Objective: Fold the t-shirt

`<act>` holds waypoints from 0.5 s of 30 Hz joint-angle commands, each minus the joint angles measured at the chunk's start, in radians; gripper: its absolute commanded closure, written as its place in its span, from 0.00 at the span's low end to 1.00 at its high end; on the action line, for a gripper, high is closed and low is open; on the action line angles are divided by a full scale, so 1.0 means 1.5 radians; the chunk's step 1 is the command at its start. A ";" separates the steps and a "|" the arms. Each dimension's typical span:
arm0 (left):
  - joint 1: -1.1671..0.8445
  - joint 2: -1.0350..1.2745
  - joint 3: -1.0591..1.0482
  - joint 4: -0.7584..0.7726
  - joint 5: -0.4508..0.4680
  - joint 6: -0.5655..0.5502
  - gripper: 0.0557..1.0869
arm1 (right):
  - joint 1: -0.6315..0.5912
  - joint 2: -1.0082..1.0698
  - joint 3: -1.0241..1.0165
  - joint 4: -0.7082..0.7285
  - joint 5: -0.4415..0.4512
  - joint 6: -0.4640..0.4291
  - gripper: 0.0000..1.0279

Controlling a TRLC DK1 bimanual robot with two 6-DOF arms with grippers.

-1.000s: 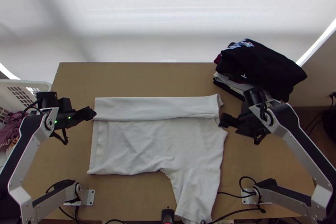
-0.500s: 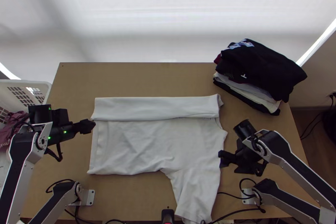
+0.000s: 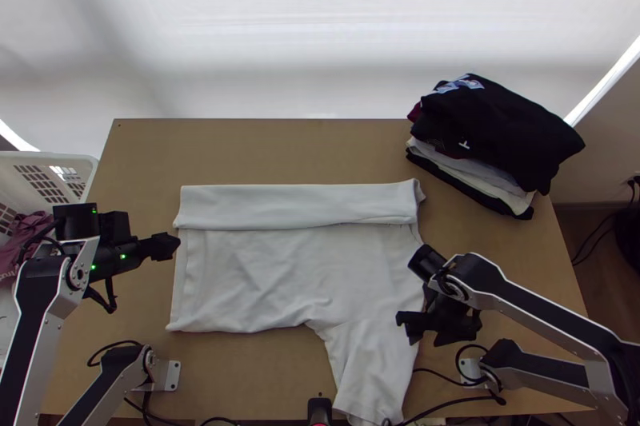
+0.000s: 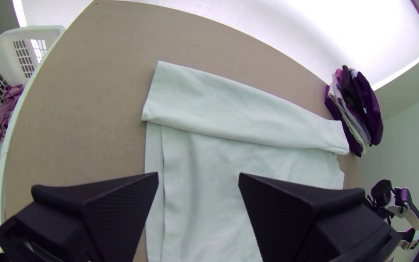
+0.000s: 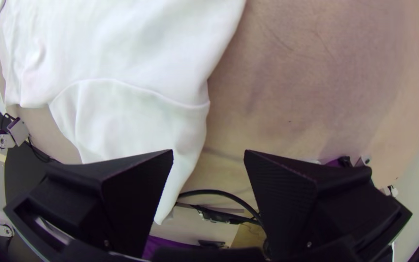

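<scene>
I expect the sleeve's end [image 3: 370, 408] to stick out when I fold the t-shirt's near side over, because the near sleeve is longer than the t-shirt's folded strip [image 3: 298, 206] is wide.
The white t-shirt [image 3: 272, 266] lies on the table, its far side folded over in a long strip [image 3: 296, 206], its near sleeve [image 3: 364, 370] spread toward the table's near edge. My left gripper [image 3: 174, 245] is at the shirt's left edge; in the left wrist view the left gripper [image 4: 198, 179] stands open with nothing between its fingers, the shirt [image 4: 209, 170] beyond them. My right gripper [image 3: 402, 327] is over the shirt's right edge near the sleeve. Seen in the right wrist view, the right gripper [image 5: 208, 155] is open above the sleeve [image 5: 136, 121] and bare table.
A pile of folded dark and light clothes [image 3: 496, 138] lies at the table's far right corner. A white basket [image 3: 72, 161] with purple cloth stands off the left edge. Cables [image 3: 448, 406] run along the near edge, by a small black device [image 3: 319, 408].
My right gripper has come toward the near edge, then a little left over the shirt near the sleeve. The left gripper has drawn slightly back and down the picture. The shirt lies unchanged.
</scene>
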 commanded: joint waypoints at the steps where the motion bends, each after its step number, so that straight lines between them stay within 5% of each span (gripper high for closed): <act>1: -0.003 -0.008 -0.006 -0.007 -0.004 0.012 0.21 | 0.009 0.036 -0.012 0.027 -0.004 -0.014 0.36; 4: -0.002 -0.010 -0.007 -0.008 -0.005 0.012 0.21 | 0.009 0.044 -0.014 0.069 -0.003 -0.029 0.56; 8: -0.002 -0.012 -0.008 -0.015 -0.007 0.017 0.21 | 0.019 0.046 -0.018 0.083 -0.003 -0.035 0.58; 11: -0.002 -0.013 -0.008 -0.042 -0.009 0.050 0.21 | 0.025 0.032 -0.018 0.097 0.012 -0.037 0.97; 15: -0.019 -0.014 0.006 -0.154 -0.013 0.158 0.17 | 0.024 0.005 -0.019 0.097 0.014 -0.040 0.96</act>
